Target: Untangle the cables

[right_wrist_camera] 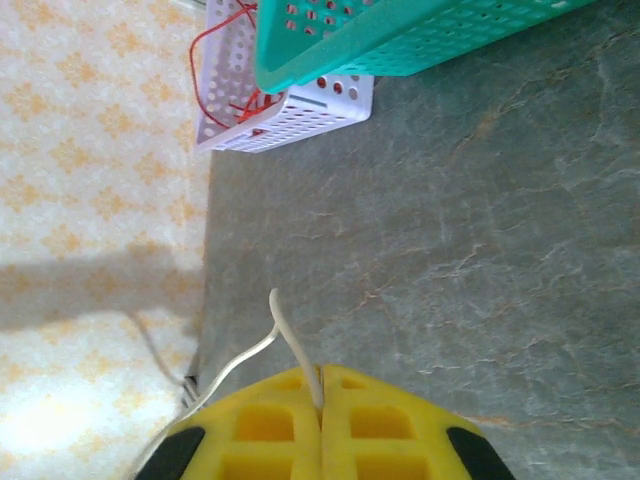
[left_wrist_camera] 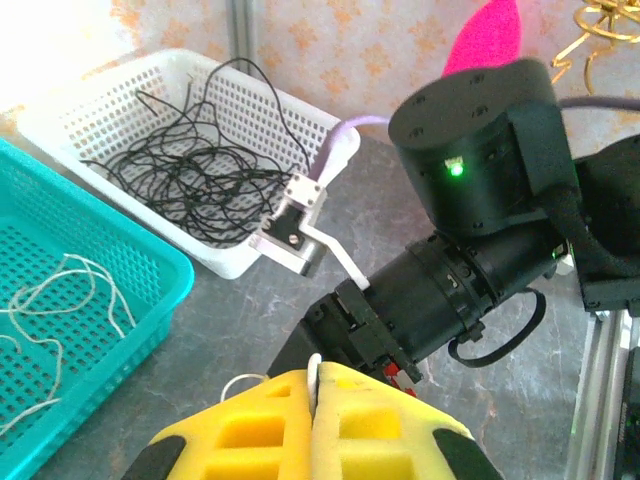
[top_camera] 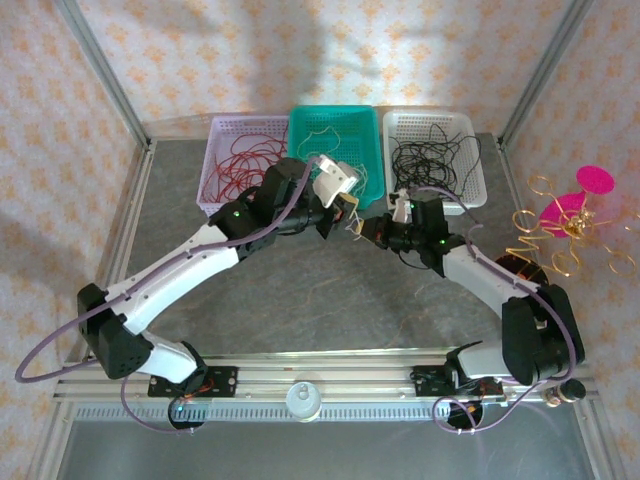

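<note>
The white cable [top_camera: 356, 224] bunches up where the robot's grippers meet, so next the right gripper moves back while the left gripper pulls the cable toward the teal basket [top_camera: 338, 148].
My two grippers meet over the middle of the table, just in front of the baskets. My left gripper [top_camera: 346, 216] [left_wrist_camera: 318, 388] is shut on a thin white cable [left_wrist_camera: 314, 368], which sticks up between its yellow fingers and loops out to the left. Facing it, my right gripper [top_camera: 373, 233] [right_wrist_camera: 320, 390] is shut on a white cable [right_wrist_camera: 287, 335] whose end curls up beyond the fingertips. Other cables lie sorted in baskets: red ones [top_camera: 243, 158], white ones [top_camera: 340, 135] [left_wrist_camera: 60, 300], black ones [top_camera: 432, 152] [left_wrist_camera: 190, 170].
Three baskets stand in a row at the back: a pale one [top_camera: 215, 190] on the left, a teal one [top_camera: 300, 150] in the middle, a white one [top_camera: 478, 185] on the right. A gold wire ornament with a pink top [top_camera: 565, 215] stands at the right edge.
</note>
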`<action>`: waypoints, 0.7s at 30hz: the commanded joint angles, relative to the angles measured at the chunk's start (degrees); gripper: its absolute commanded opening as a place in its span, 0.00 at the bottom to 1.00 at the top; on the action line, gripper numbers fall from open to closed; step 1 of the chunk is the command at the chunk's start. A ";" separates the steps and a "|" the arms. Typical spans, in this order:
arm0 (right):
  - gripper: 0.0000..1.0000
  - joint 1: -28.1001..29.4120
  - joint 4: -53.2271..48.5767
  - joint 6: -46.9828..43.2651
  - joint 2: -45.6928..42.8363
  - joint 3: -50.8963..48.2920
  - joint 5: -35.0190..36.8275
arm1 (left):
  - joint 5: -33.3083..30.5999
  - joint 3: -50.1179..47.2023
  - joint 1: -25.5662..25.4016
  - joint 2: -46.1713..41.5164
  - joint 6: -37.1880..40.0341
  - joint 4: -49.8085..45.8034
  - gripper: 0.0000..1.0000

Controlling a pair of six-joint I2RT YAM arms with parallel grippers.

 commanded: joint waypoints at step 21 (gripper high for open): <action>0.01 5.63 -1.55 -20.25 -13.00 -8.66 16.99 | -3.55 6.70 16.27 -3.19 -10.79 21.35 0.00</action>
